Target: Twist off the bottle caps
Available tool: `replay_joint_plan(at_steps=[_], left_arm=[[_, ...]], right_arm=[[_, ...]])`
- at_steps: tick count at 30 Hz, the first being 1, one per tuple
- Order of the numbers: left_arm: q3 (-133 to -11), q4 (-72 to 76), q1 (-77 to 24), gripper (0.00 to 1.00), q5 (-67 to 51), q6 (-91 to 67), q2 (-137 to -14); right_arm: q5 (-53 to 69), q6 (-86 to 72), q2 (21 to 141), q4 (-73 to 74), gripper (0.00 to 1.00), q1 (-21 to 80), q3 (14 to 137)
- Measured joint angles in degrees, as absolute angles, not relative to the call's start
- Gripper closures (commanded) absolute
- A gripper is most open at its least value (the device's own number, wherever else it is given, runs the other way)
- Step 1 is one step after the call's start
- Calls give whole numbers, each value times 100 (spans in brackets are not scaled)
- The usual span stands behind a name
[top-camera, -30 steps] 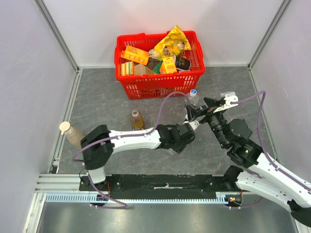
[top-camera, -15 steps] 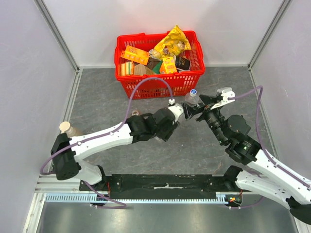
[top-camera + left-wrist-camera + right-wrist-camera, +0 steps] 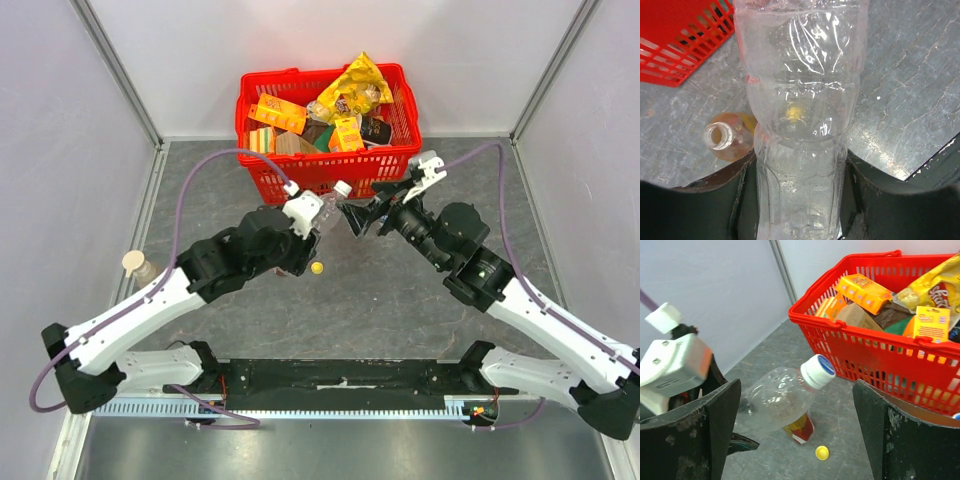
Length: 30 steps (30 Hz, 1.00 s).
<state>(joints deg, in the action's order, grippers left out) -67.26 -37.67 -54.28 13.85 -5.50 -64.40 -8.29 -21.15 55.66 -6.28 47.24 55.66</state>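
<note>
My gripper will turn the white cap (image 3: 818, 371), and the cap will stay on through repeated grips, because it sits close down on the bottle's neck (image 3: 804, 379).
My left gripper (image 3: 316, 215) (image 3: 799, 160) is shut on the body of a clear plastic bottle (image 3: 800, 100) (image 3: 777, 400), which hangs tilted above the table. Its white cap with a blue top (image 3: 341, 188) (image 3: 819, 371) is screwed on and points at my right gripper (image 3: 362, 215) (image 3: 796, 387). That gripper is open, with a finger on each side of the cap and apart from it. A yellow cap (image 3: 317, 267) (image 3: 822, 453) lies loose on the table. An uncapped small orange bottle (image 3: 722, 141) stands under the held bottle.
A red basket (image 3: 325, 180) (image 3: 865, 347) full of snack packs stands at the back, close behind both grippers. A brownish bottle with a wide beige cap (image 3: 135, 264) stands at the left wall. Grey walls close in both sides.
My left arm has carried the clear bottle up and to the left. The right gripper has followed it left, still open. The yellow cap has come into view on the table.
</note>
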Motion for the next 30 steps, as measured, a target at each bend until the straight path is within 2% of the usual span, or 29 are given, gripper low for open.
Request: replay_joint_plan(at_steps=[10, 19, 27, 30], left_arm=[[-6062, -3627, -5168, 49, 1284, -30, -5282], [-5301, -3339, -5024, 50, 1059, 235, -4740], [-5164, -3240, -5022, 50, 882, 303, -4689], [-5113, -3214, -5022, 50, 856, 307, -4672]], right_arm=[[816, -2987, 6139, -895, 2, 3920, 5843], [1804, -3800, 6707, -1339, 2, 3741, 5846], [2075, -4213, 7070, -1564, 16, 3736, 5900], [2058, -4270, 7155, -1540, 24, 3736, 5913]])
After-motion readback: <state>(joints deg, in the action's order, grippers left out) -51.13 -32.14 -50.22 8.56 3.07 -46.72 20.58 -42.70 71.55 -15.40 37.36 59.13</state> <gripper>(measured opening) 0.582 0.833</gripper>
